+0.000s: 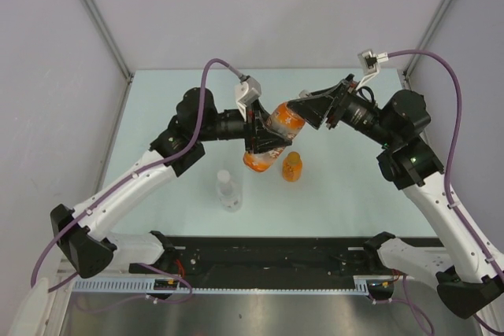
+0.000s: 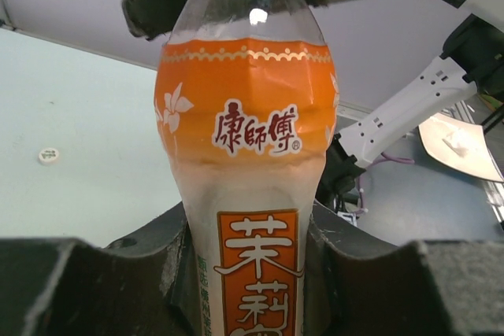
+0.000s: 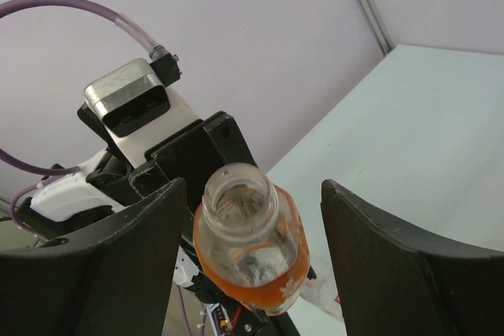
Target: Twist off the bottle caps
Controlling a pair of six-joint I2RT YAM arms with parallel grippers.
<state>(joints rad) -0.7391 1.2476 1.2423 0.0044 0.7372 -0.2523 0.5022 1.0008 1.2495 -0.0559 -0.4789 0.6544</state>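
I can see that the taller orange bottle in my left gripper has an open top [image 3: 241,199]. My right gripper should grab the bottle's neck [image 3: 244,231] and put the bottle aside first.
My left gripper [image 1: 264,138] is shut on the taller orange bottle [image 1: 274,133] with the orange-white label and holds it tilted above the table. The label fills the left wrist view [image 2: 250,155], with the fingers [image 2: 87,281] pressed on both sides. The bottle's mouth [image 3: 240,194] is open, with no cap on it. My right gripper [image 1: 305,112] is open, its fingers [image 3: 378,257] apart on either side of the mouth. A small white cap [image 2: 49,155] lies on the table. The short orange bottle [image 1: 292,167] and the clear bottle [image 1: 228,191] stand capped.
The pale table [image 1: 354,194] is walled by grey panels at the back and sides. A black rail [image 1: 268,261] with the arm bases runs along the near edge. Purple cables arc above both arms.
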